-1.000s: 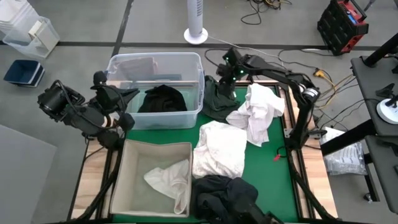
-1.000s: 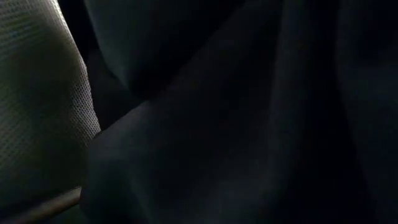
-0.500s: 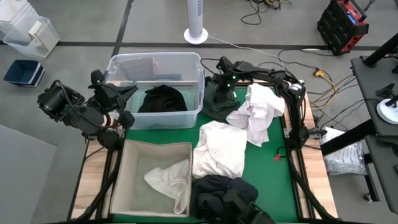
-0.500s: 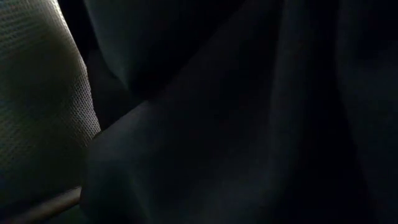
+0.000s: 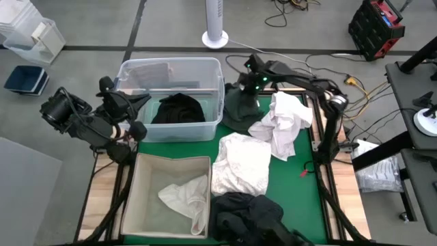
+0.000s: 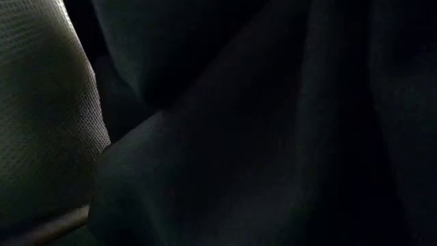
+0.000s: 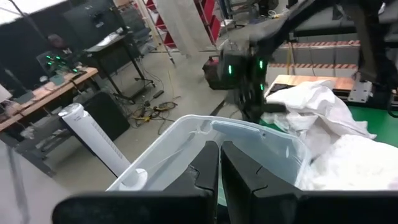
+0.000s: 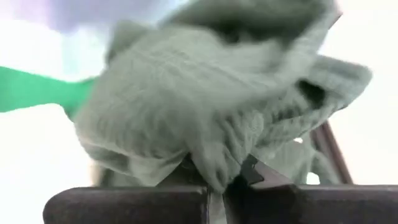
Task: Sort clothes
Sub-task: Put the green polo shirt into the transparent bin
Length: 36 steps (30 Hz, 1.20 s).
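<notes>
I should lift the dark green garment (image 5: pixel 239 111) with my right gripper and hand it to my left gripper first, because the clear tub (image 5: pixel 174 85) is on my left gripper's side.
My right gripper (image 5: pixel 246 90) is shut on a dark green knit garment (image 5: pixel 240 111) at the far middle of the green mat, right of the clear tub (image 5: pixel 215 68). The garment fills the right wrist view (image 8: pixel 205 106). My left gripper (image 5: pixel 140 101) is shut and empty over the tub's left rim; it also shows in the left wrist view (image 7: pixel 219 165). A black garment (image 5: pixel 177 108) lies in the tub. A white garment (image 5: pixel 186 195) lies in the beige bin (image 5: pixel 140 198). Two white garments (image 5: pixel 283 119) (image 5: pixel 242 164) and a black one (image 5: pixel 242 208) lie on the mat. My right gripper pinches a bunched fold of the dark green garment (image 8: pixel 214 163) between its two fingers, coming from above and slanting from the table's right. The cloth rises to a peak at the fingers, and its lower part (image 5: pixel 235 121) lies on the mat.
The low view is blocked by dark cloth (image 6: pixel 259 137) and the bin's mesh wall (image 6: pixel 41 102). A white fan stand (image 5: pixel 215 37) is on the floor beyond the table. Cables and a red case lie at the far right.
My right gripper has closed on the dark green garment, hardly moving from its place. The dark green garment has bunched up into a peak under it, with its lower part still on the mat.
</notes>
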Each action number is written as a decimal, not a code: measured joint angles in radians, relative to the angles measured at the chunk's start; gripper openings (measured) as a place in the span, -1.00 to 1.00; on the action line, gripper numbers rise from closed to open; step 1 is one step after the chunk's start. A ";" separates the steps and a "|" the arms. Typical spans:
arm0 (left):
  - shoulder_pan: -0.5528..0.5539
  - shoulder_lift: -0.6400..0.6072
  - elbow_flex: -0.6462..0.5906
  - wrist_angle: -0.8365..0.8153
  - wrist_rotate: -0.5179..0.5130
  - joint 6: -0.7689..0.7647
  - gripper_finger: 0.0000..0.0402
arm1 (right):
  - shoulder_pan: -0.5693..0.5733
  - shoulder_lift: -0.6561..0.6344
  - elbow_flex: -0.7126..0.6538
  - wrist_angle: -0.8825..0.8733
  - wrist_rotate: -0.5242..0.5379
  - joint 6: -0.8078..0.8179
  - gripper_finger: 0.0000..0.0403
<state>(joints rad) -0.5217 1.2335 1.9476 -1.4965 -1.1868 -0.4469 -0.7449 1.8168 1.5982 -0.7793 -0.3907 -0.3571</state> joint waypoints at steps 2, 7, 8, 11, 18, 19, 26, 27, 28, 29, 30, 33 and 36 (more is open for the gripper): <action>0.000 -0.004 0.000 0.000 0.027 0.000 -1.00 | 0.000 -0.066 0.000 -0.004 0.001 0.017 -0.95; 0.000 -0.004 0.000 0.002 0.036 0.004 -1.00 | 0.003 -0.217 0.000 0.014 -0.003 0.083 -0.95; 0.000 -0.003 0.000 0.004 0.039 0.012 -1.00 | 0.005 -0.245 0.000 0.015 -0.003 0.097 -0.95; 0.000 0.000 0.000 0.051 0.077 0.078 -1.00 | 0.008 -0.325 0.000 0.026 -0.019 0.143 -0.95; 0.001 -0.002 0.000 0.349 0.223 0.393 -1.00 | 0.015 -0.484 0.000 0.134 -0.116 0.275 -0.96; 0.002 -0.004 0.000 0.390 0.243 0.437 -1.00 | 0.020 -0.502 0.000 0.155 -0.117 0.291 -0.96; 0.058 -0.010 0.000 0.541 0.307 0.592 -1.00 | 0.065 -0.601 0.000 0.269 -0.144 0.370 -0.96; 0.075 -0.010 0.000 0.541 0.329 0.594 -1.00 | 0.076 -0.608 0.000 0.281 -0.145 0.381 -0.96; 0.094 -0.008 0.000 0.542 0.357 0.595 -1.00 | 0.087 -0.613 0.000 0.294 -0.145 0.390 -0.96; 0.115 -0.005 0.000 0.545 0.392 0.595 -1.00 | 0.101 -0.616 0.000 0.308 -0.149 0.396 -0.96; 0.140 -0.001 0.000 0.549 0.429 0.596 -1.00 | 0.115 -0.618 0.000 0.323 -0.161 0.405 -0.96; 0.225 0.020 0.000 0.585 0.525 0.603 -1.00 | 0.166 -0.621 0.000 0.384 -0.171 0.426 -0.96; 0.304 0.040 0.000 0.628 0.571 0.593 -0.99 | 0.218 -0.616 0.007 0.432 -0.168 0.437 -0.96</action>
<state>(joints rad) -0.2179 1.2733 1.9476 -0.8681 -0.6155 0.1464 -0.5266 1.2010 1.6047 -0.3478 -0.5584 0.0802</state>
